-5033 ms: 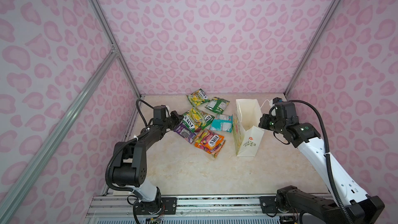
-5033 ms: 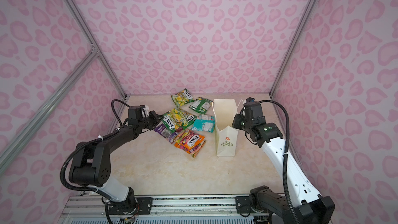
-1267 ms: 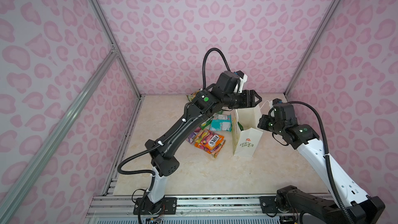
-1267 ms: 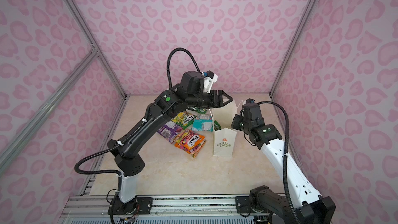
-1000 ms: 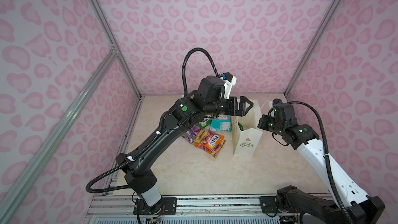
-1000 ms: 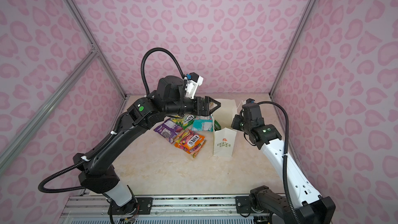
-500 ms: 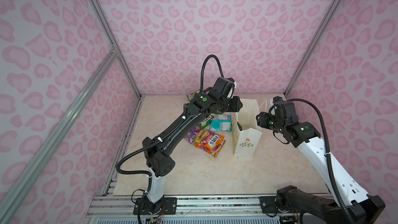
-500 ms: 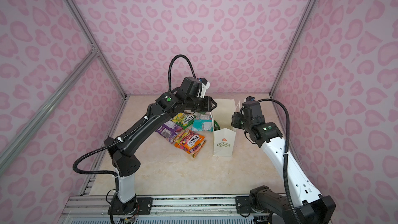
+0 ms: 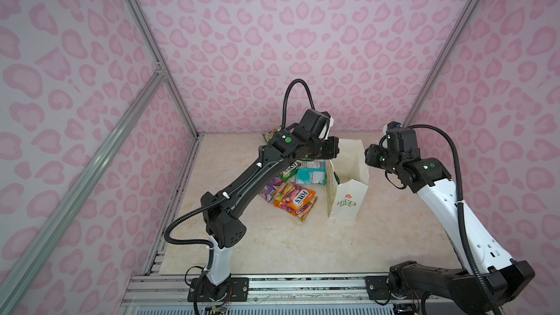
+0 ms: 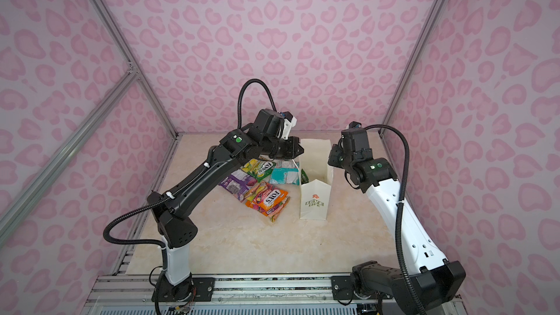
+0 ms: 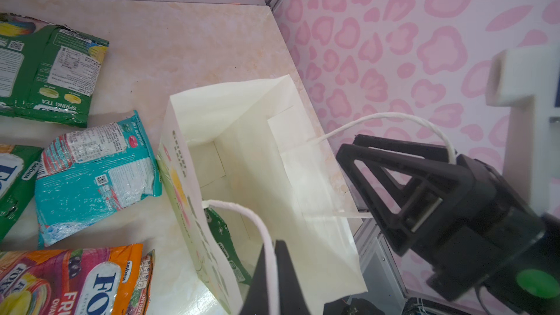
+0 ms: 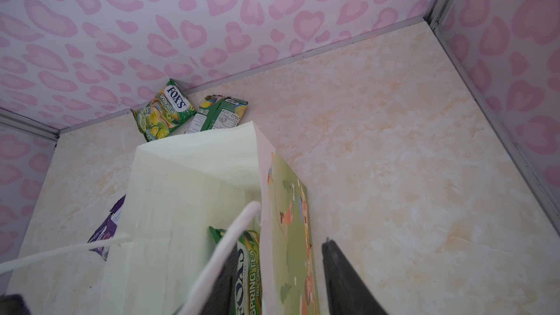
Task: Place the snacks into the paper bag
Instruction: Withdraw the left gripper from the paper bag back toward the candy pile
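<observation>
My left gripper has just released a green packet into the bag, and the other snacks lie on that gripper's side of the bag. It should next back away from the bag and get the purple packet (image 10: 236, 187).
The white paper bag (image 9: 347, 198) (image 10: 315, 204) stands upright and open on the marble floor. My left gripper (image 11: 274, 243) is closed on its near cord handle (image 11: 242, 207). My right gripper (image 12: 278, 243) is open through the bag's right cord handle, its fingers clear of the wall. A green FOX'S packet (image 12: 248, 265) lies inside the bag. Left of the bag lie an orange-pink FOX'S packet (image 10: 266, 198), a teal-white one (image 11: 97, 171), a purple one (image 10: 236, 184) and a green-yellow one (image 10: 260, 168). Two more green packets (image 12: 163, 110) (image 12: 218, 113) lie by the back wall.
Pink patterned walls (image 9: 272, 40) close in the back and both sides, with aluminium posts at the corners. A metal rail (image 9: 272, 286) runs along the front edge. Bare marble floor (image 10: 272, 246) lies in front of the bag and to its right.
My left gripper has moved left at the bag's mouth and closed, with a green packet already in the bag. My right gripper has let go of the bag's right wall and has risen clear of it.
</observation>
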{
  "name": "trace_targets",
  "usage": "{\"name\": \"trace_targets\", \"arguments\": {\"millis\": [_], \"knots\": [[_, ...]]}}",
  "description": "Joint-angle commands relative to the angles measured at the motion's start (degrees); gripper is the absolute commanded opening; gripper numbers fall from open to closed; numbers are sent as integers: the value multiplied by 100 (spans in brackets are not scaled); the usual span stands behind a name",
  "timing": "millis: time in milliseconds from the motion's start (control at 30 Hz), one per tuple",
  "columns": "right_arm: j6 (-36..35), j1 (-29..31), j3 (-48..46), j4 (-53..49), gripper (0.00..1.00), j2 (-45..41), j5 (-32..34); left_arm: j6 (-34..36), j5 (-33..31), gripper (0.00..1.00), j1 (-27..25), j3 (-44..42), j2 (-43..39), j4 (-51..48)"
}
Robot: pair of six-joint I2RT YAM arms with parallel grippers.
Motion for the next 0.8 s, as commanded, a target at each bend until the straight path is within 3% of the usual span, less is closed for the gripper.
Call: {"name": "trace_targets", "arguments": {"millis": [0,100,200,300,400,467,633,767], "knots": [[-7,27,-8,20,32,-68,-48,9,79,3,5,-20,-46,139],[-17,54,-3,-52,12,-121,-72,25,131,3,2,-16,-10,159],[-31,61,3,-88,0,-167,-50,29,187,7,8,-11,10,156],[-38,67,-10,-80,0,-176,-51,55,258,14,19,15,19,163],[-42,69,31,-107,0,-118,-61,67,456,35,76,11,-37,128],[-42,79,44,-96,0,-110,-95,167,469,56,110,-135,-227,120],[-16,82,-31,-2,0,-167,-78,490,583,97,154,-764,-1035,392],[-19,82,-33,3,0,-177,-84,653,685,98,282,-1174,-1658,438]]}}
